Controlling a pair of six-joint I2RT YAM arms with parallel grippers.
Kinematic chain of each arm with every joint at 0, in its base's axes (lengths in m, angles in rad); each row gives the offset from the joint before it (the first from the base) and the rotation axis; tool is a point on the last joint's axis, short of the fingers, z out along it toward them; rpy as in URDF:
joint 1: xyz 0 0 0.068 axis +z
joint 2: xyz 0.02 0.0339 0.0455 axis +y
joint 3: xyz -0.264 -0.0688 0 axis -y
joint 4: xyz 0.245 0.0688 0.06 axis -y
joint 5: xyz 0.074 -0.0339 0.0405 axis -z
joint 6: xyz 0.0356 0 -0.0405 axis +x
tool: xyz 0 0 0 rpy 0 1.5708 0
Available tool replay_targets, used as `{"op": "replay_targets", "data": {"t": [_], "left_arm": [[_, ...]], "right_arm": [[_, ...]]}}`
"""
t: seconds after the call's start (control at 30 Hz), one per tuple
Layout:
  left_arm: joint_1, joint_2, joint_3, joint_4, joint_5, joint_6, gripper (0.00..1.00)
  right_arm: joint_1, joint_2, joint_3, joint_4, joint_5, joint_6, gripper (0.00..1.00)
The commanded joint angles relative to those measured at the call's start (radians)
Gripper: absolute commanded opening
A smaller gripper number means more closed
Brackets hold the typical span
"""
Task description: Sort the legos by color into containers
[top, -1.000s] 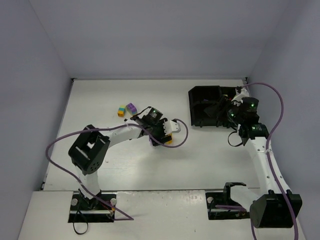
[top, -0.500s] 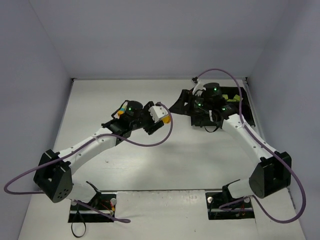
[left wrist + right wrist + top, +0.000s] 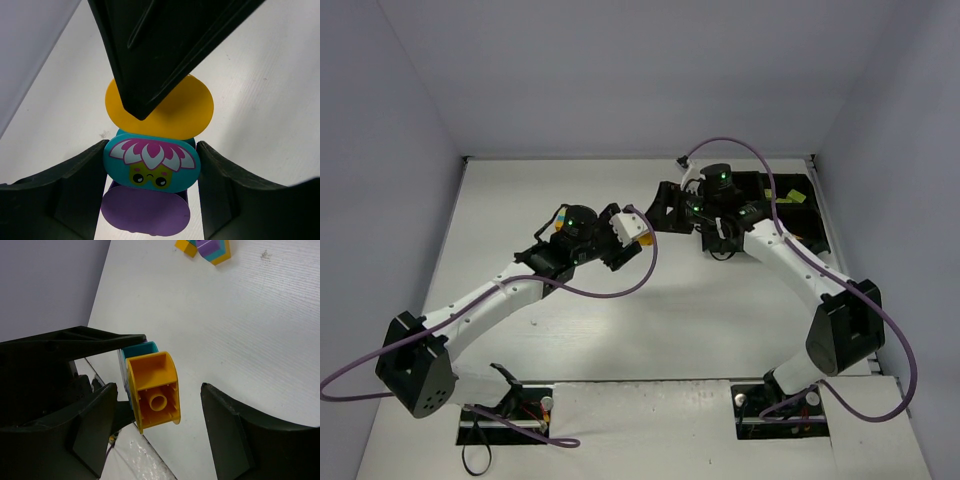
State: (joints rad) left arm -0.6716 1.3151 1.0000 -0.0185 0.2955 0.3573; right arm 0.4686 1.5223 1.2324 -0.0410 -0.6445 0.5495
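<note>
The orange lego is stuck on the cyan lego in my left gripper [image 3: 151,162]. So my right gripper should pull the orange end [image 3: 646,239] off before I sort it.
My left gripper [image 3: 150,172] is shut on a stack of three oval legos held in the air: a purple one [image 3: 145,212], a cyan one [image 3: 151,162] with a flower-face sticker, and an orange one [image 3: 172,112] at the far end. In the top view the left gripper [image 3: 628,232] meets my right gripper [image 3: 665,205] over the table's middle. The right gripper [image 3: 159,405] stands open around the orange lego [image 3: 152,390], with a gap on one side. The black container tray [image 3: 782,180] lies behind the right arm, with lime legos [image 3: 793,196] in it.
Loose legos in orange, purple and cyan [image 3: 206,247] lie on the white table, partly hidden behind the left wrist in the top view [image 3: 562,213]. Grey walls close the table at the back and sides.
The left arm has risen and lifted the stack up off the table. The right arm has swung left from the tray, its jaws now around the orange end.
</note>
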Motion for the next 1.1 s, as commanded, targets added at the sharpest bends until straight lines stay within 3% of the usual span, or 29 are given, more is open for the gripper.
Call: {"op": "replay_targets", "data": {"t": [0.0, 0.23, 0.4, 0.5, 0.53, 0.6, 0.73, 1.07], "left_arm": [[0.013, -0.039, 0.028, 0.074, 0.011, -0.018, 0.23], [0.014, -0.031, 0.029, 0.078, 0.047, -0.038, 0.23], [0.014, -0.036, 0.034, 0.078, 0.048, -0.041, 0.23], [0.014, -0.037, 0.032, 0.075, 0.050, -0.049, 0.23], [0.014, -0.036, 0.031, 0.072, 0.050, -0.047, 0.23], [0.014, -0.031, 0.028, 0.054, 0.053, -0.049, 0.21], [0.023, -0.030, 0.006, 0.025, 0.097, -0.057, 0.09], [0.112, 0.018, -0.024, -0.063, 0.177, -0.110, 0.06]], "right_arm": [[0.013, -0.007, 0.033, 0.062, -0.029, -0.006, 0.64], [0.028, 0.006, 0.041, 0.064, -0.055, -0.029, 0.60], [0.038, 0.010, 0.033, 0.064, -0.058, -0.039, 0.49], [0.038, 0.007, 0.029, 0.064, -0.057, -0.042, 0.25], [0.038, 0.004, 0.029, 0.062, -0.052, -0.048, 0.11], [0.035, -0.011, 0.027, 0.062, -0.026, -0.059, 0.00], [-0.023, -0.039, 0.030, 0.055, -0.020, -0.077, 0.00], [-0.235, -0.112, 0.071, -0.074, -0.032, -0.175, 0.00]]}}
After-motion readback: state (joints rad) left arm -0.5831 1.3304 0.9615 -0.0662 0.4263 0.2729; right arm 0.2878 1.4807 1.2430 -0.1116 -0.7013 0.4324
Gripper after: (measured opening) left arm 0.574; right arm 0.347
